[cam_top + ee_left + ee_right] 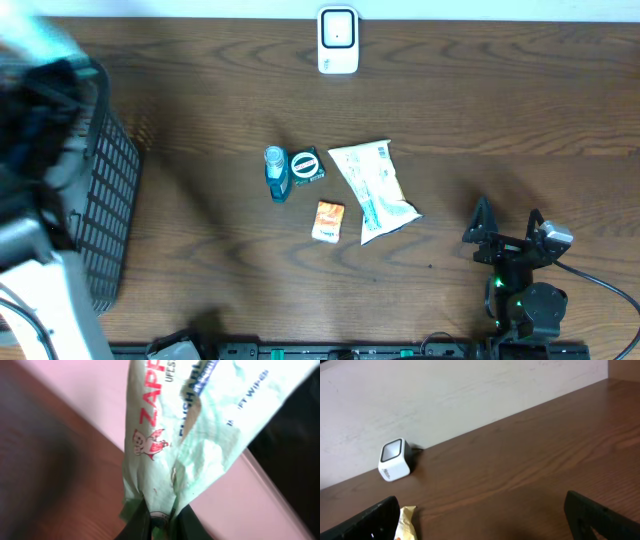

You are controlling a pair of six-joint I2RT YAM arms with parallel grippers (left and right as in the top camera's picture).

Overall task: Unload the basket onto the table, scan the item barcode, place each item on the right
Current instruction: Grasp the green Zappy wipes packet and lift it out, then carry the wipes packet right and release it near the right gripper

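Note:
The table (457, 176) between the white packet and the robot's right gripper is clear, so the left gripper should go on carrying the wipes packet past the scanner (338, 40) and let go there.
My left gripper (159, 516) is shut on the bottom edge of a pale green wipes packet (180, 435) with red lettering, which hangs crumpled in front of its camera. In the overhead view that arm is a blur at the far left, over the basket. The white barcode scanner (338, 40) stands at the table's far edge, and it also shows in the right wrist view (395, 459). My right gripper (508, 228) rests open near the front right, with nothing between its fingers (370, 522).
A grey plastic basket (110, 200) stands at the left. Mid-table lie a blue bottle (276, 172), a dark green round-labelled item (306, 165), an orange packet and a white packet (375, 188) (328, 220), whose edge shows beside the left finger in the right wrist view.

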